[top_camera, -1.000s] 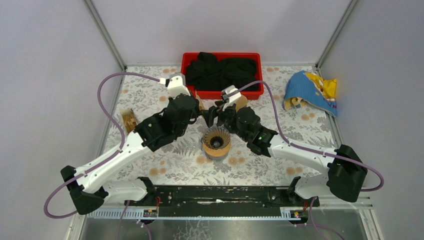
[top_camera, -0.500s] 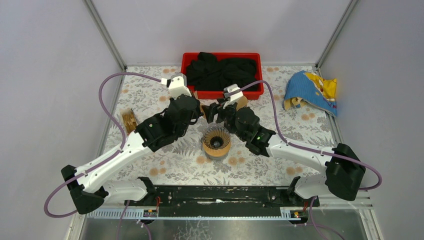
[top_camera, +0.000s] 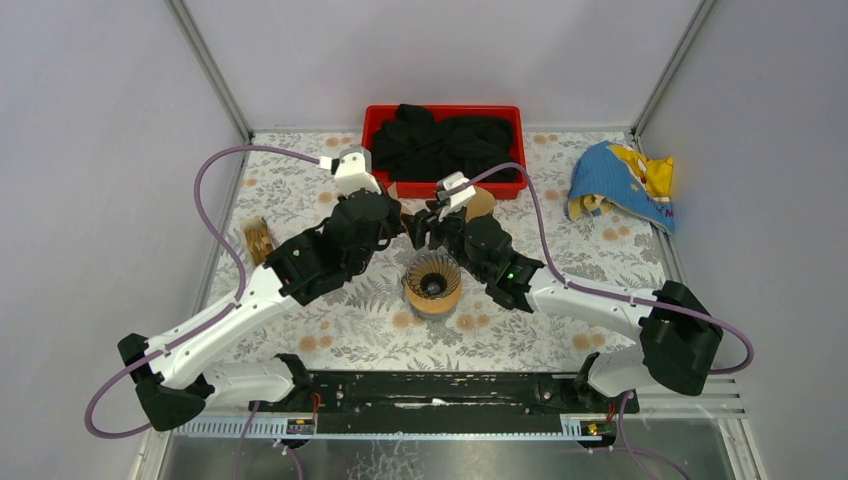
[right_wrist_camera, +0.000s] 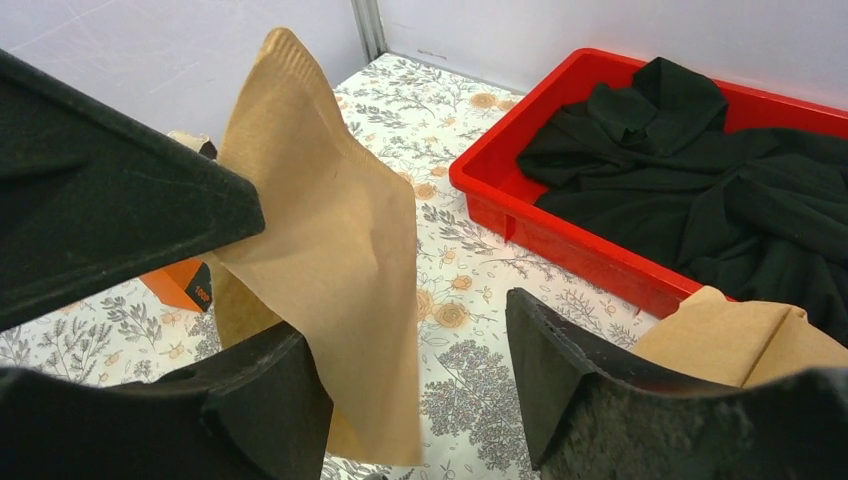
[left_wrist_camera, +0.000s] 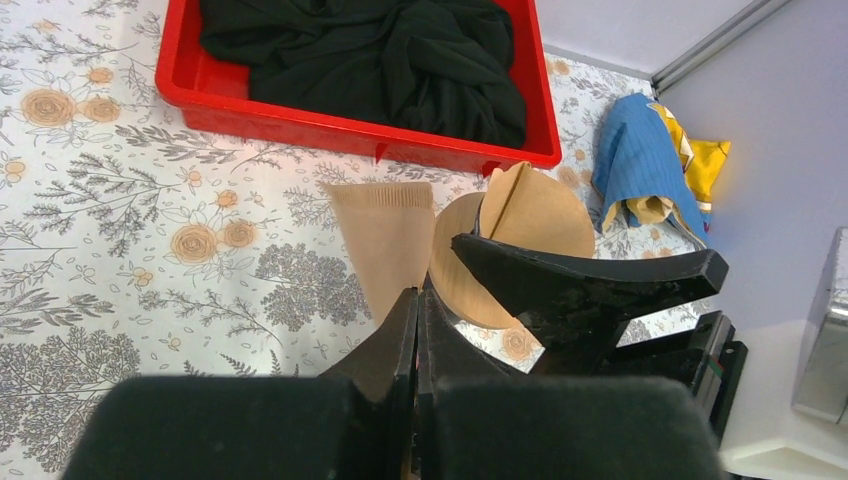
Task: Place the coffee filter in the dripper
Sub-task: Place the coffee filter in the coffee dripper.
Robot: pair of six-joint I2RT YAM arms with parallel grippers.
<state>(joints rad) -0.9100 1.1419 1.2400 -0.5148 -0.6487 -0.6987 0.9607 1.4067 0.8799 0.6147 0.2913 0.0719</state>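
Observation:
One side (right_wrist_camera: 370, 315) of the coffee filter should be held by my right gripper while my left gripper takes the other side to open it, because my left gripper is pinching the coffee filter's sides together (left_wrist_camera: 388, 285).
My left gripper (left_wrist_camera: 417, 297) is shut on the narrow end of a brown paper coffee filter (left_wrist_camera: 385, 238), which fans out beyond its tips. In the right wrist view the same filter (right_wrist_camera: 335, 240) hangs between the fingers of my open right gripper (right_wrist_camera: 410, 330), close against the left finger (right_wrist_camera: 270, 385) and apart from the right one. The dripper (top_camera: 432, 283), a clear ribbed cone in a wooden collar, stands on the table just in front of both grippers, left (top_camera: 402, 226) and right (top_camera: 425, 222).
A second, opened filter (left_wrist_camera: 520, 215) lies beside the right gripper. Behind is a red tray (top_camera: 372, 120) holding black cloth (top_camera: 440, 145). A blue and yellow cloth (top_camera: 622, 183) lies at the back right. An orange box (right_wrist_camera: 180, 285) and a brown stack (top_camera: 258, 240) sit to the left.
The right gripper has moved left and back toward the left gripper, and its jaws have narrowed around the hanging filter. The left gripper has stayed shut on the filter.

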